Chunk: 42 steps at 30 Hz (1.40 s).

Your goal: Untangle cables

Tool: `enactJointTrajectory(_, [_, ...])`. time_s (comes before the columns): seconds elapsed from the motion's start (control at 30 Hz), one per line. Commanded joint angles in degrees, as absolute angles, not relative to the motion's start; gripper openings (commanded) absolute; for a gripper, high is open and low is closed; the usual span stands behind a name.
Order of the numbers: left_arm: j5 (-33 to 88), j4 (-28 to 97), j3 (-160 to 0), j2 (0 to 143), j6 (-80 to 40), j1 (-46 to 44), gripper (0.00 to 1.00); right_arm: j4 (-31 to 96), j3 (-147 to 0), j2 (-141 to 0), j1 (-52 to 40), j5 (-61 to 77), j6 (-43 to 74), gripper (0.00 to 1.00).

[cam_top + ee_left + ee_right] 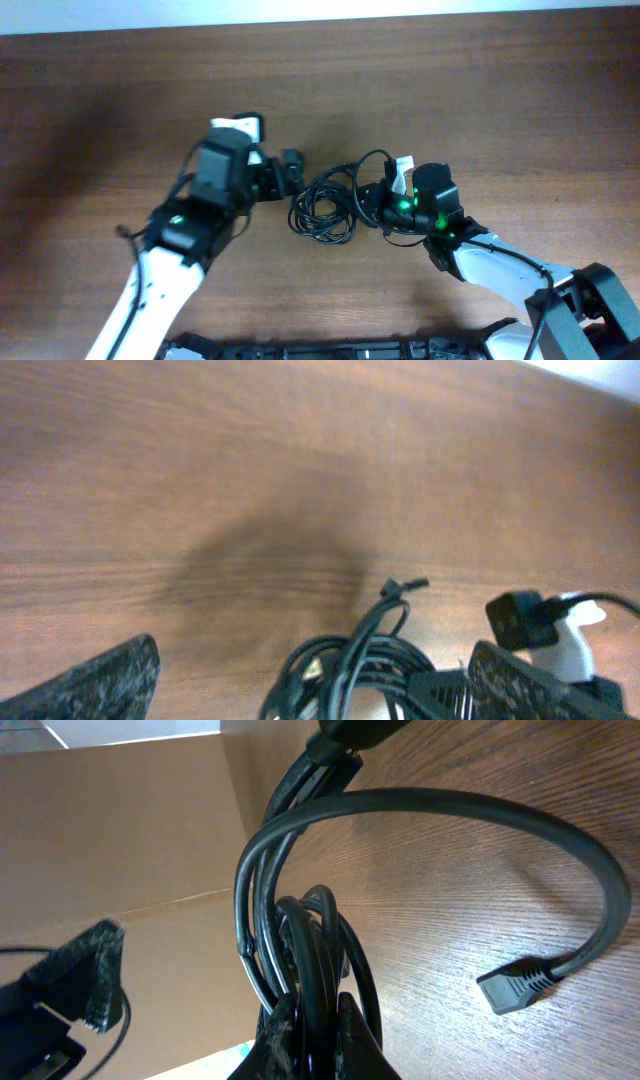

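Note:
The robot's left gripper should hold the coil (304, 212) while the right gripper opens and grabs a loose loop of the coil, because the right gripper is pinching several pieces of the coil (318, 935).
The cables (325, 208) lie as a tangled black coil at the table's middle, between my two grippers. My left gripper (288, 176) is at the coil's upper left edge. In the left wrist view its fingers (315, 660) are spread wide, with the coil (385, 610) between them and not gripped. My right gripper (373, 206) is at the coil's right side. In the right wrist view its fingers (315, 1030) are shut on a strand of the cables (300, 920). A loop arcs out to a free black plug (520, 985) over the wood.
A white part (402, 170) sits on the right gripper; it also shows in the left wrist view (572, 648). The brown wooden table (480, 90) extends all round. A cardboard-coloured surface (130, 830) fills the left of the right wrist view.

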<state>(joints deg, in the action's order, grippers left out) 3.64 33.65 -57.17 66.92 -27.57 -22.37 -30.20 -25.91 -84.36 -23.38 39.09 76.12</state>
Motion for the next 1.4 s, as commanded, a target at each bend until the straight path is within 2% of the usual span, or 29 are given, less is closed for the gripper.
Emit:
enactJointTrajectory(0.0, [10.8,44.1,-57.9,63.6,-29.3,-19.2,0.99,-30.9,-26.7,-84.0,-23.2,38.9,76.2,0.04])
enactJointTrajectory(0.07, [13.0,55.4,-57.8,66.7,-46.5,-19.2,0.99,-30.9,-26.7,-84.0,-23.2,38.9,76.1,0.04])
enactJointTrajectory(0.17, [25.9,55.4,-57.8,72.1,-58.8,-19.3,0.99,-30.9,-26.7,-84.0,-23.2,39.0,76.1,0.04])
enactJointTrajectory(0.23, [26.4,55.1,-57.8,77.5,-64.7,-19.3,0.99,-30.9,-26.7,-84.0,-23.2,38.9,76.1,0.04])
enactJointTrajectory(0.33, [28.3,54.9,-57.8,85.4,-64.9,-19.3,1.0,-30.9,-26.7,-84.0,-23.2,39.0,76.1,0.04])
enactJointTrajectory(0.37, [28.3,54.5,-57.8,87.0,-64.9,-19.3,0.95,-30.9,-26.7,-84.0,-23.2,38.9,76.1,0.04])
enactJointTrajectory(0.43, [28.3,52.5,-57.8,89.2,-65.3,-19.6,0.72,-30.9,-26.7,-84.0,-23.2,38.9,76.1,0.04])
enactJointTrajectory(0.5, [28.0,49.1,-57.8,89.6,-65.3,-20.4,0.63,-30.9,-26.7,-84.0,-23.2,39.0,76.2,0.04])
enactJointTrajectory(0.53, [27.3,47.5,-57.8,89.6,-65.3,-20.8,0.61,-30.9,-26.7,-84.0,-23.2,39.0,76.9,0.04])
enactJointTrajectory(0.63, [23.6,47.4,-57.8,90.1,-68.3,-23.7,0.72,-30.9,-26.7,-84.0,-23.2,39.4,79.0,0.04])
enactJointTrajectory(0.67, [21.7,47.4,-57.8,90.1,-69.3,-24.6,0.68,-30.9,-26.7,-84.0,-23.2,40.4,79.0,0.04])
enactJointTrajectory(0.7, [20.0,47.4,-57.8,90.1,-70.0,-25.4,0.57,-30.9,-26.7,-84.0,-23.2,40.7,79.4,0.04])
enactJointTrajectory(0.73, [17.4,47.1,-57.8,90.1,-71.2,-26.7,0.35,-30.9,-26.7,-84.0,-23.2,40.8,80.1,0.04])
enactJointTrajectory(0.8, [14.0,47.0,-57.8,90.1,-71.1,-27.1,0.0,-30.8,-26.7,-84.0,-23.2,40.9,79.2,0.04])
enactJointTrajectory(0.83, [13.4,47.0,-57.8,90.1,-71.1,-26.7,0.0,-30.8,-26.7,-84.0,-23.2,40.9,72.5,0.04])
enactJointTrajectory(0.9, [13.2,46.9,-57.8,90.0,-68.2,-23.9,0.0,-30.8,-26.7,-84.0,-23.0,41.8,54.1,0.19])
enactJointTrajectory(0.93, [12.6,46.9,-57.8,89.8,-66.1,-21.9,0.0,-30.9,-26.7,-84.0,-22.0,41.9,48.4,0.33])
enactJointTrajectory(1.03, [13.1,46.9,-57.8,87.9,-66.7,-13.1,0.0,-38.1,-26.7,-83.9,-16.7,50.9,48.4,0.52])
enactJointTrajectory(1.1, [19.0,46.9,-57.8,87.8,-76.1,-8.9,0.0,-39.9,-26.7,-83.9,-20.8,48.9,44.9,0.63])
enactJointTrajectory(1.13, [22.1,46.9,-57.8,87.8,-79.3,-8.1,0.0,-39.4,-26.7,-84.0,-25.9,41.1,41.2,0.69])
enactJointTrajectory(1.23, [32.5,46.7,-57.8,87.8,-80.6,-7.9,0.0,-35.6,-26.7,-84.0,-38.5,14.9,36.4,0.7])
enactJointTrajectory(1.3, [36.6,46.7,-57.8,87.8,-81.7,-7.9,0.0,-34.7,-26.7,-84.0,-42.6,7.2,36.4,0.49])
enactJointTrajectory(1.37, [41.9,46.7,-57.8,87.8,-81.6,-7.9,0.0,-34.5,-26.7,-84.0,-43.1,1.4,36.4,0.44])
